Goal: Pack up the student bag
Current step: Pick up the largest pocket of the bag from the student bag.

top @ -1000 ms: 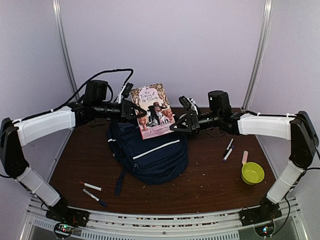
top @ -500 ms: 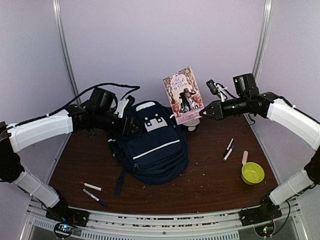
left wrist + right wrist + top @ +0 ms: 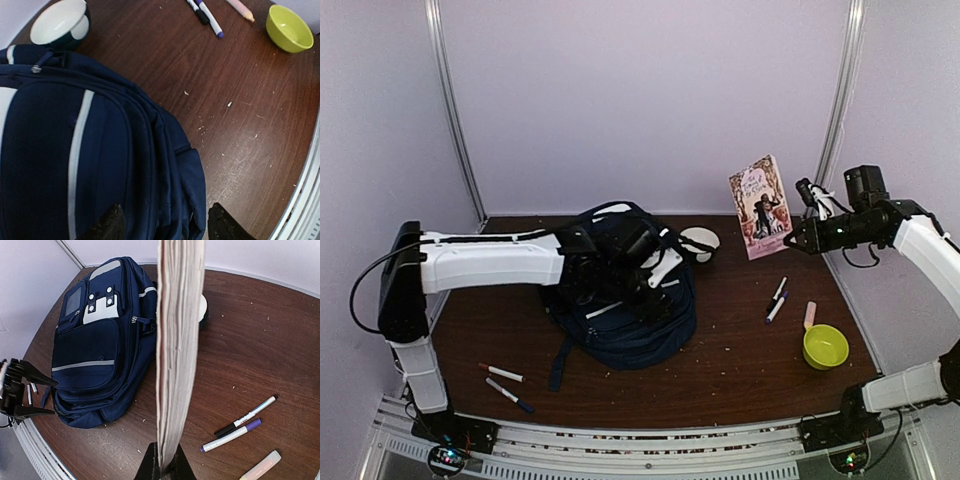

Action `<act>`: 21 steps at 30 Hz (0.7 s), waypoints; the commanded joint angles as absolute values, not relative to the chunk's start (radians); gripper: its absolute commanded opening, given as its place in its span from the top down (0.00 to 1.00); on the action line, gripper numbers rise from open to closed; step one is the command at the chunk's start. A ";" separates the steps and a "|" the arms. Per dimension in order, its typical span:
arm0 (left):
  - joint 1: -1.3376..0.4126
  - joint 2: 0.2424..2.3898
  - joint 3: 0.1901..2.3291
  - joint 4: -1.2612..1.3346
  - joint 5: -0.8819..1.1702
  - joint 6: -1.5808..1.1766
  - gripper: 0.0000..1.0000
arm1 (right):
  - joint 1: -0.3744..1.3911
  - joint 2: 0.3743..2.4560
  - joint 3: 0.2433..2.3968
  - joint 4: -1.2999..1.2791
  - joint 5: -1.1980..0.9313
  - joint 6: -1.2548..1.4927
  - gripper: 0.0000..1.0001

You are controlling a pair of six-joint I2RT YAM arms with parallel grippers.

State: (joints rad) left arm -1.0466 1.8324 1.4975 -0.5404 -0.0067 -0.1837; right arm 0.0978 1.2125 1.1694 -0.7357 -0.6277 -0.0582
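I expect the front panel to swing up like a flap and open a pocket when I lift it, as the bag's edge lies in loose folds.
The student bag, a navy backpack with a white stripe, lies in the middle of the table. It also shows in the left wrist view and the right wrist view. My left gripper hovers over the bag's lower part; its jaws are open and empty, spread over the bag's side edge. My right gripper is shut on the lower edge of a pink illustrated book, held upright in the air at the back right, clear of the bag. The book shows edge-on in the right wrist view.
A white bowl stands behind the bag. Two markers, a pink highlighter and a yellow-green bowl lie at the right. Two more markers lie at the front left. Purple walls enclose the back and sides.
My right gripper has carried the book from above the bag to the back right. My left arm has swung right and now reaches over the bag.
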 commanded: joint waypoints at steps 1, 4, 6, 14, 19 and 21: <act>-1.067 1.971 1.637 -0.624 -0.050 -0.194 0.41 | 0.049 1.166 1.140 -0.732 -0.648 -0.079 1.00; -1.072 2.040 1.696 -0.636 -0.049 -0.206 0.41 | 0.031 1.158 1.142 -0.743 -0.653 -0.086 1.00; -1.072 2.078 1.732 -0.656 -0.069 -0.214 0.41 | 0.025 1.155 1.142 -0.747 -0.651 -0.093 1.00; -1.072 2.183 1.807 -0.714 -0.129 -0.218 0.44 | 0.020 1.141 1.127 -0.747 -0.650 -0.100 1.00; -1.073 2.205 1.825 -0.727 -0.068 -0.219 0.42 | 0.021 1.137 1.116 -0.744 -0.653 -0.099 1.00; -1.074 2.219 1.835 -0.742 -0.093 -0.227 0.42 | 0.019 1.138 1.114 -0.740 -0.659 -0.095 1.00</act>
State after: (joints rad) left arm -1.0790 2.1857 1.7935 -0.7116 -0.0704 -0.2108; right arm 0.0273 1.1622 1.1252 -0.7628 -0.6334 -0.0837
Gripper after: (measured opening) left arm 0.584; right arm 0.045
